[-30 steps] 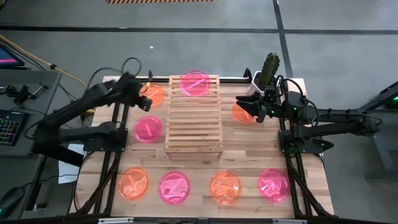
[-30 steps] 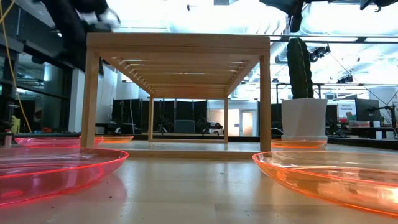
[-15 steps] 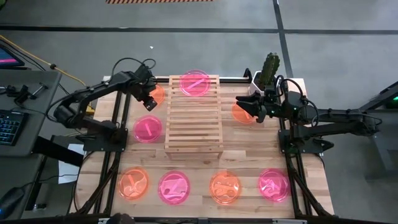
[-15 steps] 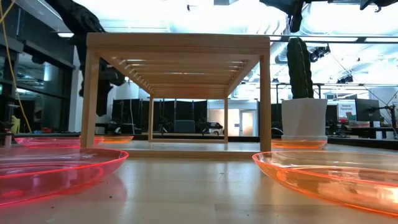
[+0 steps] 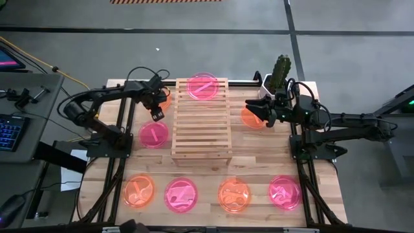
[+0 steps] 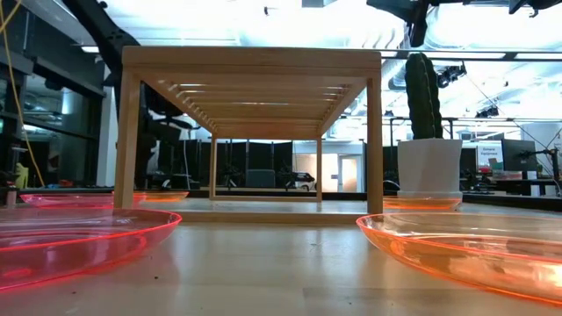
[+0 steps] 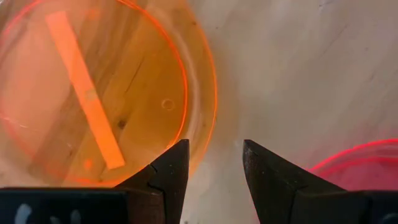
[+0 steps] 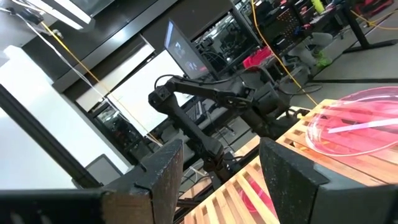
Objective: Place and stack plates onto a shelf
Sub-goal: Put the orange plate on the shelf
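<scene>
The orange piece (image 7: 86, 90) is lying flat inside the orange plate's ring (image 7: 181, 78), so the orange piece will stay in place when the robot lifts and tilts the plate.
The slatted wooden shelf (image 5: 201, 120) stands mid-table, with one pink plate (image 5: 202, 86) resting on its far end. My left gripper (image 5: 157, 114) is open and points down just left of the shelf, above the near rim of an orange plate (image 7: 93, 87). One fingertip (image 7: 177, 155) shows over that rim and the other over bare wood; a pink plate (image 5: 154, 134) lies nearer. My right gripper (image 5: 250, 107) is open and hovers level over an orange plate (image 5: 252, 117) right of the shelf, facing the shelf's pink plate (image 8: 367, 124).
Several more plates lie along the near edge: orange (image 5: 138, 191), pink (image 5: 181, 195), orange (image 5: 233, 195), pink (image 5: 284, 191). A potted cactus (image 5: 279, 72) stands at the far right, behind my right arm. Bare planks run between the shelf and the near row.
My left arm has swung in from the table's left and come down beside the shelf's far left leg. Its gripper moved a little toward the near edge, ending low over the orange plate's rim. The right arm and all plates stayed put.
</scene>
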{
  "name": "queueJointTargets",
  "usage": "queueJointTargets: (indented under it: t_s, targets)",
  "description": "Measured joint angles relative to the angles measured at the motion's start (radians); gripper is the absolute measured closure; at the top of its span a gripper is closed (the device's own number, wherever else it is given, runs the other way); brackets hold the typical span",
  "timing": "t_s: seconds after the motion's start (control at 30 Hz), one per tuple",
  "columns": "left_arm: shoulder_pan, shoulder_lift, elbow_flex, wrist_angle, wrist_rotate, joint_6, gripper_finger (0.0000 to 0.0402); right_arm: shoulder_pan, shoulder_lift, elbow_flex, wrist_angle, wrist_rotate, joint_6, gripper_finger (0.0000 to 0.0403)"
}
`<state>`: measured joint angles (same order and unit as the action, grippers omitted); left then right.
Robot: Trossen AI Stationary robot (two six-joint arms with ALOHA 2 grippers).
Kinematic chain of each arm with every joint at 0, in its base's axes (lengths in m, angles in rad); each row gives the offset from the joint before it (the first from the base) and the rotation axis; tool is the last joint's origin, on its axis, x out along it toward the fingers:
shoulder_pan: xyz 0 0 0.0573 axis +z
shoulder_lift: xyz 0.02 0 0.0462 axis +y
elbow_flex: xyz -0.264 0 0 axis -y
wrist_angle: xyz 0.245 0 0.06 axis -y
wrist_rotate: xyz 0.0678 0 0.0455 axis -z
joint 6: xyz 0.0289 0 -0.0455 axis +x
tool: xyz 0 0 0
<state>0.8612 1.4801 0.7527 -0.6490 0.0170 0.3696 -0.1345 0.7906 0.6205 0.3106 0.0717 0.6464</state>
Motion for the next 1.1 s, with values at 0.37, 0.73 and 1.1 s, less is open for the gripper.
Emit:
queueJointTargets:
  t_s: [0.37,0.73,1.1]
  targets:
    - [-0.02,0.007,-0.059,0.134,-0.109,0.059,0.026,0.0,0.002,0.0,0.0,0.005,0.0,0.0208]
    - [-0.02,0.017,-0.06,0.177,-0.115,0.013,0.0271,0.0,0.002,0.0,0.0,0.005,0.001,0.0208]
    - [-0.027,0.083,-0.047,0.147,-0.147,-0.044,0.0282,0.0,0.002,0.0,0.0,0.005,0.0,0.0208]
